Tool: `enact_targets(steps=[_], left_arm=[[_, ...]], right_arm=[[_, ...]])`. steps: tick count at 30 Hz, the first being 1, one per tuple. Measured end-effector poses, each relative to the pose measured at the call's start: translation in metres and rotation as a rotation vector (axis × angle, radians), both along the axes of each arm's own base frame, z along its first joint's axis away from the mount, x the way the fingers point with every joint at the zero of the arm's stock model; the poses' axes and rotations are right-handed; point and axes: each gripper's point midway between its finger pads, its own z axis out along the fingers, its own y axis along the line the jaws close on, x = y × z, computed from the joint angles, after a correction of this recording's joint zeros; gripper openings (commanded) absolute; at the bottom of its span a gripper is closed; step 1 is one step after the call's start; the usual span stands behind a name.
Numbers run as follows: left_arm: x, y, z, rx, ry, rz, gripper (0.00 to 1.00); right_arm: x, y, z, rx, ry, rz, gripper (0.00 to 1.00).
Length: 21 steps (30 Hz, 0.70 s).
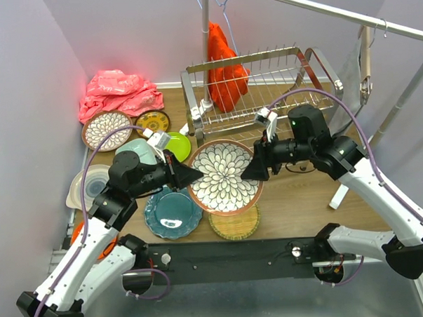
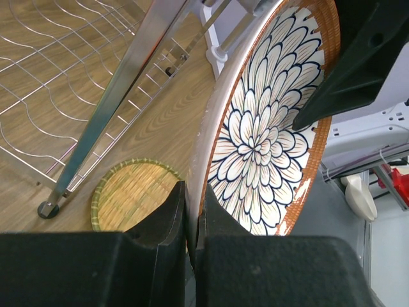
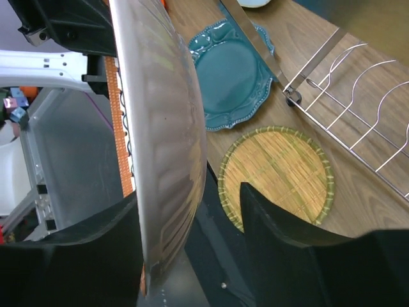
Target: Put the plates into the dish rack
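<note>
The petal-patterned plate is in my left gripper, far from the rack's end [image 1: 312,75] behind my right gripper, so my right gripper should first grab the plate's free rim [image 1: 259,187].
A large white petal-patterned plate [image 1: 225,175] with an orange-brown rim is held tilted above the table between both grippers. My left gripper [image 1: 195,175] is shut on its left rim; in the left wrist view the gripper [image 2: 192,204] pinches the plate's edge [image 2: 262,128]. My right gripper [image 1: 250,169] is open and straddles the right rim. In the right wrist view the gripper [image 3: 192,211] has one finger by the plate's grey underside [image 3: 163,128] and the other standing apart. The chrome dish rack [image 1: 257,86] stands behind, with no plates in it.
A teal scalloped plate [image 1: 173,213] and a woven-yellow plate [image 1: 235,224] lie under the held plate. A lime plate [image 1: 177,146], mint tray [image 1: 137,151], grey-swirl plate [image 1: 90,186], small petal plate [image 1: 106,129] and dark-yellow round [image 1: 152,122] lie left. A pink cloth [image 1: 117,92] lies back left; a red-orange cloth [image 1: 225,70] hangs behind the rack.
</note>
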Motion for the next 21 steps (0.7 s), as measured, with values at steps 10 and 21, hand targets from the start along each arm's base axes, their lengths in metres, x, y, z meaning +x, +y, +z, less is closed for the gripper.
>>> enact_targets(steps=[10, 21], left_arm=[[0.005, -0.002, 0.011, -0.029, -0.029, 0.02, 0.0], [0.011, -0.003, 0.019, -0.03, -0.006, 0.062, 0.0]], right_arm=[[0.013, 0.003, 0.018, -0.001, -0.017, -0.048, 0.16], [0.03, -0.004, 0.018, -0.088, -0.062, -0.088, 0.0]])
